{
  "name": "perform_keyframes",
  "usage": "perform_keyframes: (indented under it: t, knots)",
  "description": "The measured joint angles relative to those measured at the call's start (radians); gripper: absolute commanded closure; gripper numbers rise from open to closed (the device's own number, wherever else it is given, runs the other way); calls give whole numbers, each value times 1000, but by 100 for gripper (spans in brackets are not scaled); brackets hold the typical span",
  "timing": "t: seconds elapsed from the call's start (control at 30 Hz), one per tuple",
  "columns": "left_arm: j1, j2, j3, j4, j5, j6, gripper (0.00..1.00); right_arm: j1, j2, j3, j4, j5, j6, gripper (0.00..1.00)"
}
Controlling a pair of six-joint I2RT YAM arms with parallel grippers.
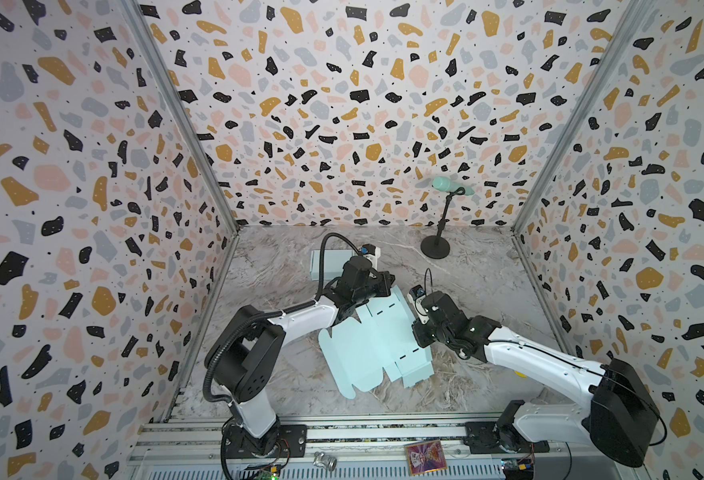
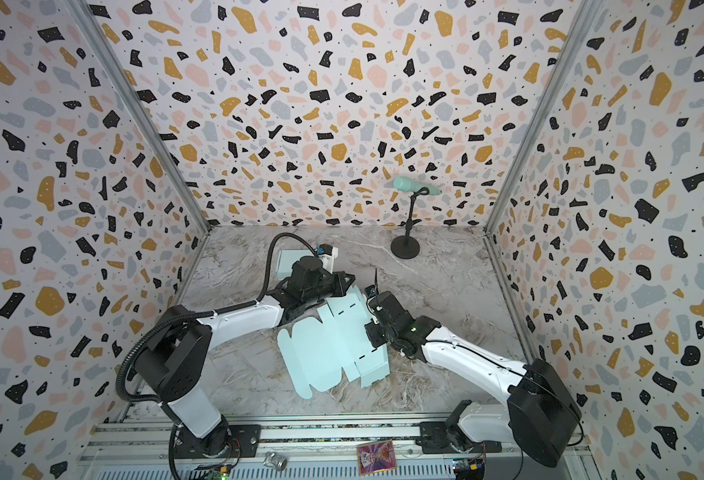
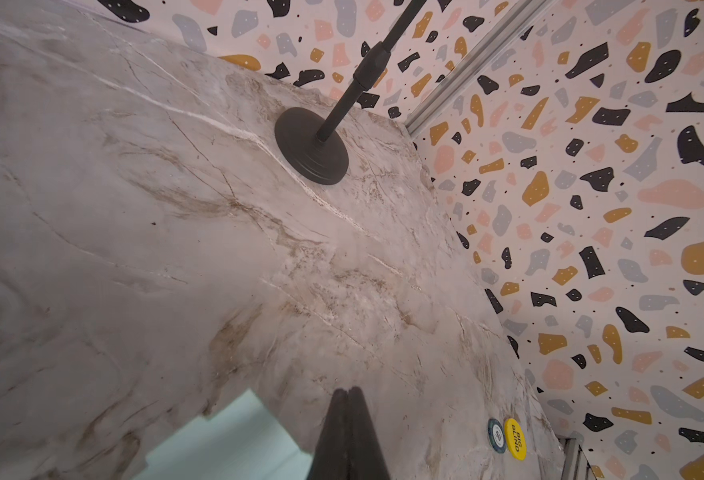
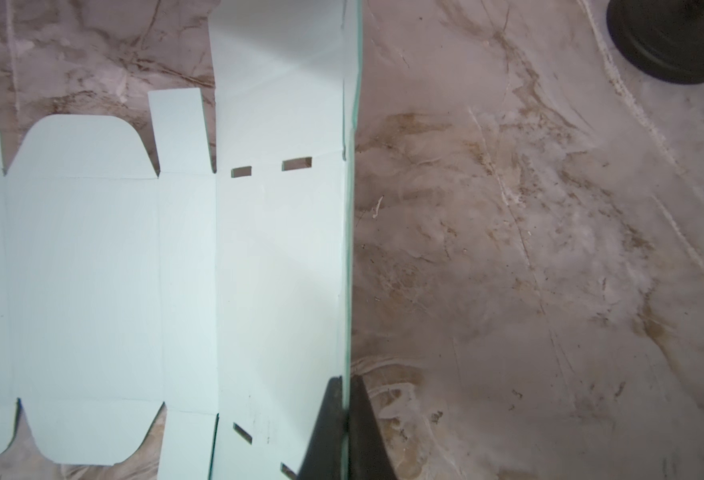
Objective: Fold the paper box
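Note:
The paper box's far end (image 1: 400,299) is pointing at the back wall, so the robot's left gripper should move back while its right gripper turns that end of the box toward the left gripper.
The paper box (image 1: 366,353) (image 2: 325,357) is a flat pale blue-green cut-out lying on the marble table (image 1: 487,291) between both arms. The right wrist view shows its panels, rounded flaps and slots (image 4: 92,270). One long side flap stands upright, and my right gripper (image 4: 347,380) (image 1: 417,332) is shut on that flap's edge. My left gripper (image 3: 348,390) (image 1: 388,286) is over the sheet's far corner. Its fingers are pressed together with nothing showing between the tips. A corner of the sheet (image 3: 225,440) lies beside them.
A black microphone stand (image 1: 435,247) (image 3: 312,145) with a teal microphone (image 1: 452,185) stands at the back right. Another pale box (image 1: 325,266) sits behind the left arm. Two poker chips (image 3: 506,436) lie near the right wall. A card (image 1: 424,457) rests on the front rail.

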Motion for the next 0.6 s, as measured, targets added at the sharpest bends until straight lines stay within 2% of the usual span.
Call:
perform_keyframes:
  t: [0.27, 0.6]
  knots:
    - [1, 19, 3, 2, 24, 1, 100, 14, -21, 0, -1, 56, -37, 100]
    - [-2, -57, -90, -11, 45, 6, 100, 34, -11, 0, -1, 104, -73, 100]
